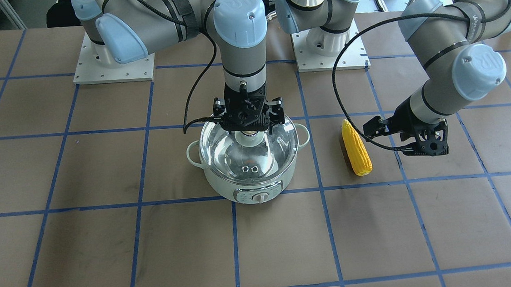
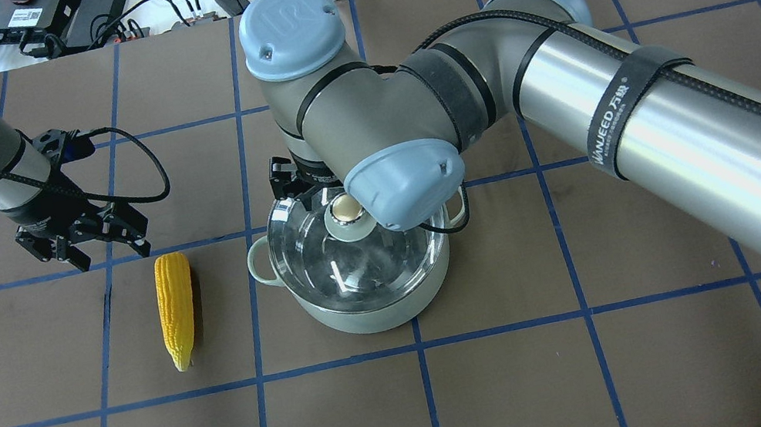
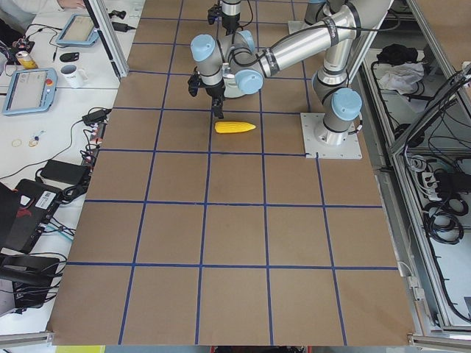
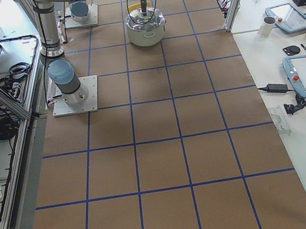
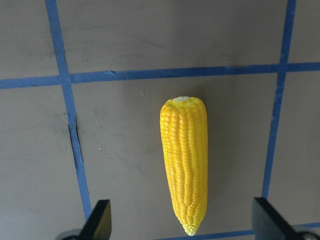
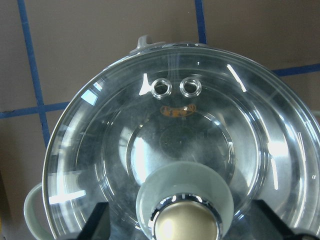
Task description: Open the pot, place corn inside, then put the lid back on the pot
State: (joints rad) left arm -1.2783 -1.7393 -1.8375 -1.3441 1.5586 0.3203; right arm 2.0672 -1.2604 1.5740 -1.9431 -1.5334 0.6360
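The clear glass lid (image 1: 246, 158) should sit level over the yellow corn (image 1: 356, 147) when I lower the lid, because the corn is shorter than the pot's width.
The pale mint-green pot (image 1: 249, 185) stands mid-table with the clear glass lid (image 1: 256, 157) resting on it. My right gripper (image 1: 249, 119) hangs straight above the lid. Its jaws are open, one on each side of the beige-gold knob (image 6: 186, 226), with a gap on both sides. The yellow corn (image 1: 356, 148) lies flat on the table beside the pot, on my left. My left gripper (image 2: 114, 254) hovers open and empty just behind the corn's blunt end. In the left wrist view the corn (image 5: 184, 162) lies lengthwise between the two fingertips (image 5: 100, 215).
The table is brown with a blue tape grid (image 1: 235, 236). The two arm base plates (image 1: 114, 63) sit at the robot's side. The pot's control knob (image 1: 259, 197) faces away from the robot. Desks with tablets and cables (image 4: 301, 71) lie beyond the table's edge opposite the robot.
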